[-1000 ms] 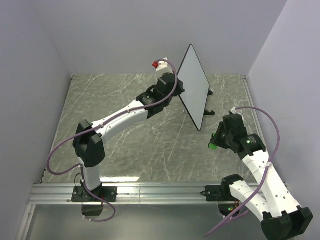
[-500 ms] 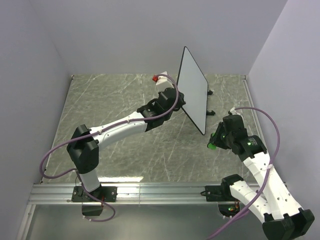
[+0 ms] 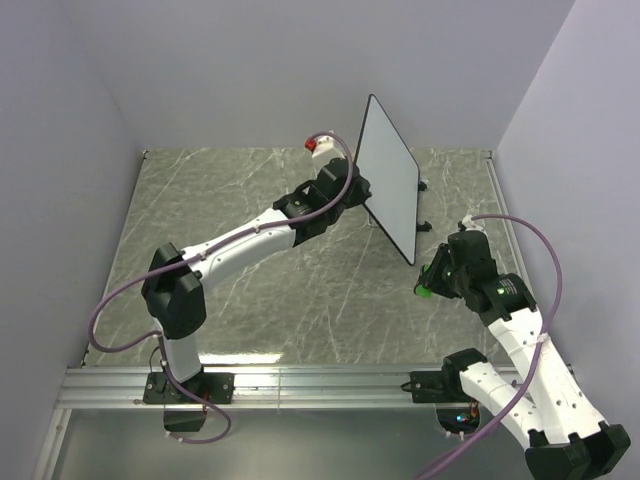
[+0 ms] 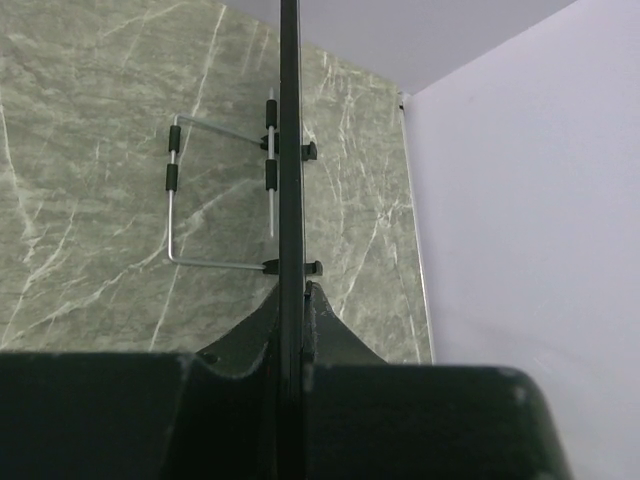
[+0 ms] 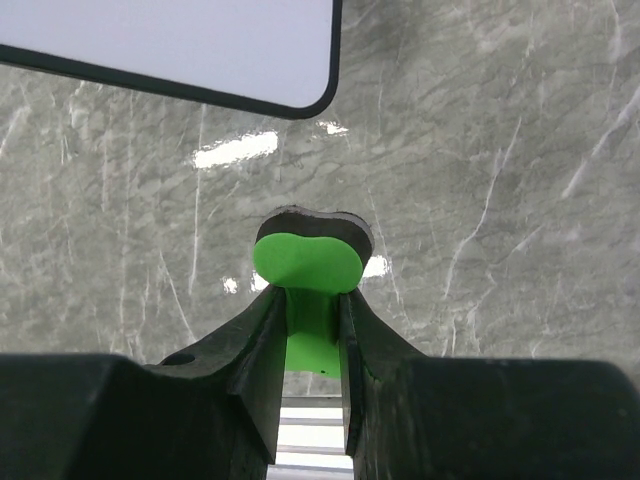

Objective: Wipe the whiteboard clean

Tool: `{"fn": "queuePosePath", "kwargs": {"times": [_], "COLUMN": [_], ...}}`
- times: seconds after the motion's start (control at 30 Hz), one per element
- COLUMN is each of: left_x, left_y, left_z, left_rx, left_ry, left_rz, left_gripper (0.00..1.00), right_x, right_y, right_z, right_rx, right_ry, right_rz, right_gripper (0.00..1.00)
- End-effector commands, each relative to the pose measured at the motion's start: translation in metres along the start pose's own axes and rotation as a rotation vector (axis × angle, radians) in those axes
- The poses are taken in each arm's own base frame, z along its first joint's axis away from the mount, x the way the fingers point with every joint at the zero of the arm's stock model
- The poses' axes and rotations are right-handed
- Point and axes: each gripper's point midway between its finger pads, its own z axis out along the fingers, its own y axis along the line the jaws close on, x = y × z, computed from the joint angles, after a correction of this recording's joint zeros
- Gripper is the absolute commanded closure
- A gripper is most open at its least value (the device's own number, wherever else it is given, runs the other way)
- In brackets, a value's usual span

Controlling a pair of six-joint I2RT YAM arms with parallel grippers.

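Observation:
I keep lowering the whiteboard with my left gripper until it rests in place, because the whiteboard's white side [image 3: 389,180] is blank and the wire stand [image 4: 171,180] is open below to take it.
The whiteboard [image 3: 390,175] is held up off the table, tilted, with its white face blank toward the right. My left gripper [image 3: 362,192] is shut on its left edge. The left wrist view shows the board edge-on as a black strip [image 4: 290,150] running between my shut left gripper [image 4: 292,300]. My right gripper [image 3: 432,278] hovers near the board's lower corner, shut on a green eraser [image 3: 425,291]. In the right wrist view the eraser [image 5: 307,258] sticks out past my right gripper [image 5: 312,300], and the board's rounded corner [image 5: 200,40] is above it, apart from it.
A wire stand [image 4: 220,190] with small black feet [image 3: 424,224] lies on the marble table behind the board. Grey walls close in the table at the back and on both sides. An aluminium rail [image 3: 300,380] runs along the near edge.
My left arm has shifted the whiteboard a little lower. My right gripper with the eraser has barely moved.

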Motion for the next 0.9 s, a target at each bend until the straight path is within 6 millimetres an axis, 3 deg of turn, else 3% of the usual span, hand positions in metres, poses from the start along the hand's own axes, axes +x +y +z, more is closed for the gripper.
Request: {"fn": "queuePosePath", "kwargs": {"times": [0.0,0.13,0.43,0.5,0.7,0.87], "left_x": [0.01,0.022,0.09,0.101,0.116,0.12], "left_y": [-0.052,-0.046,-0.012,0.0,0.016,0.031], "left_z": [-0.015,-0.009,0.003,0.004,0.003,-0.003], "left_rx": [0.172,0.145,0.079,0.063,0.041,0.013], "left_ry": [0.102,0.12,0.192,0.211,0.244,0.253], "left_rz": [-0.085,-0.085,0.033,0.042,0.069,0.083], "left_gripper": [1.0,1.0,0.92,0.89,0.63,0.56], "right_x": [-0.011,-0.011,-0.013,-0.012,-0.009,-0.008], "right_y": [0.006,0.004,0.006,0.005,0.004,0.004], "right_z": [-0.004,-0.003,-0.007,-0.006,-0.001,0.002], "right_rx": [-0.022,-0.015,-0.016,-0.011,-0.003,-0.003], "right_ry": [-0.052,-0.049,-0.038,-0.034,-0.023,-0.02], "right_rz": [0.008,0.007,-0.007,-0.011,-0.01,-0.005], "right_gripper": [1.0,1.0,1.0,1.0,1.0,1.0]}}
